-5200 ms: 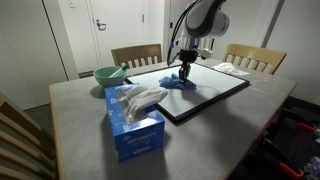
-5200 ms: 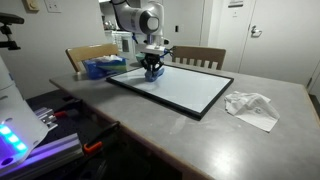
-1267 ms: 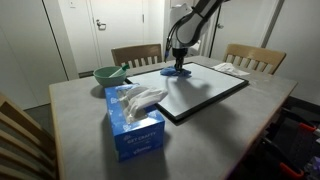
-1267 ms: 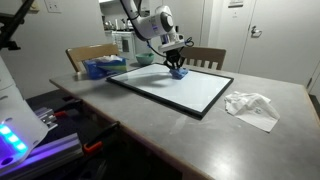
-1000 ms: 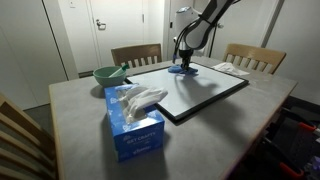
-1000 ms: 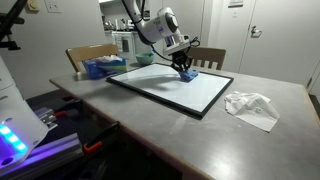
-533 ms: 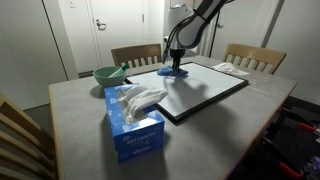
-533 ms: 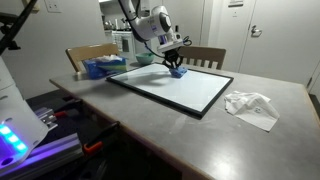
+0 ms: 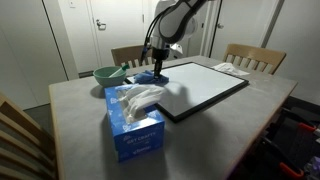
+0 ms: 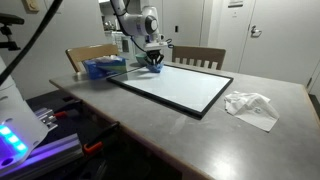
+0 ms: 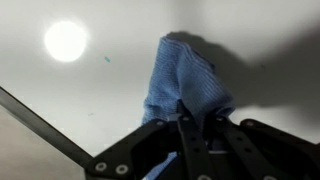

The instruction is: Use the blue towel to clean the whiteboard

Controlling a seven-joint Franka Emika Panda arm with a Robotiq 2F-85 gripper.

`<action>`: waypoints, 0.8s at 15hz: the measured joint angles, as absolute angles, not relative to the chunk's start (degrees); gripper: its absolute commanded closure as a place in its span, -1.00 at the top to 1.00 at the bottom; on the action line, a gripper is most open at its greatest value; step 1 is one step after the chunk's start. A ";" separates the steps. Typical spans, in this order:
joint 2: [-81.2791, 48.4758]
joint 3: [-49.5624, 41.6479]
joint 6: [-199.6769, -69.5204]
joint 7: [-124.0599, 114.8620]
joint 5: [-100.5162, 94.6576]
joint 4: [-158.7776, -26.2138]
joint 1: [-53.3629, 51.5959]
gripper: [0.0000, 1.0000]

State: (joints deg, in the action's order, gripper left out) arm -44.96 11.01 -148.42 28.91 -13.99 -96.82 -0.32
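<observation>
The blue towel is now at the whiteboard's end (image 9: 140,81) next to the green bowl, so my gripper needs to sweep it back to the whiteboard's end (image 10: 221,80) close to the white cloth.
The whiteboard (image 9: 205,90) (image 10: 180,90) lies flat on the table, white with a thin black frame. My gripper (image 9: 160,69) (image 10: 154,63) points down at the board's corner nearest the green bowl, shut on the blue towel (image 9: 157,74) (image 10: 153,67). The towel is pressed onto the board there. In the wrist view the towel (image 11: 183,78) bunches up from between my fingers, my gripper (image 11: 196,116) is shut on it, and the board's white surface (image 11: 90,90) and black frame run past at lower left.
A blue box with white contents (image 9: 135,122) (image 10: 103,67) stands near the board's edge, and a green bowl (image 9: 108,74) sits beside it. A white cloth (image 10: 250,106) lies on the table off the board. Wooden chairs (image 9: 250,57) stand along the far side.
My gripper has slid the blue towel along the board's far edge, from about its middle to the corner by the green bowl and blue box. It has stayed shut on the towel.
</observation>
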 measured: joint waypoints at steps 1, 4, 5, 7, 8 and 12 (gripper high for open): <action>-45.21 11.83 -148.27 30.30 -13.35 -96.56 0.32 -0.94; -45.28 11.44 -148.46 30.55 -13.13 -96.49 0.33 -0.94; -45.21 10.49 -148.74 29.79 -13.47 -96.49 -0.21 -0.94; -44.91 6.27 -149.95 26.02 -15.90 -96.64 -2.06 -0.94; -44.78 3.48 -150.68 23.58 -17.75 -96.84 -3.05 -0.94; -44.74 -7.72 -153.19 13.27 -25.37 -98.39 -6.18 -0.94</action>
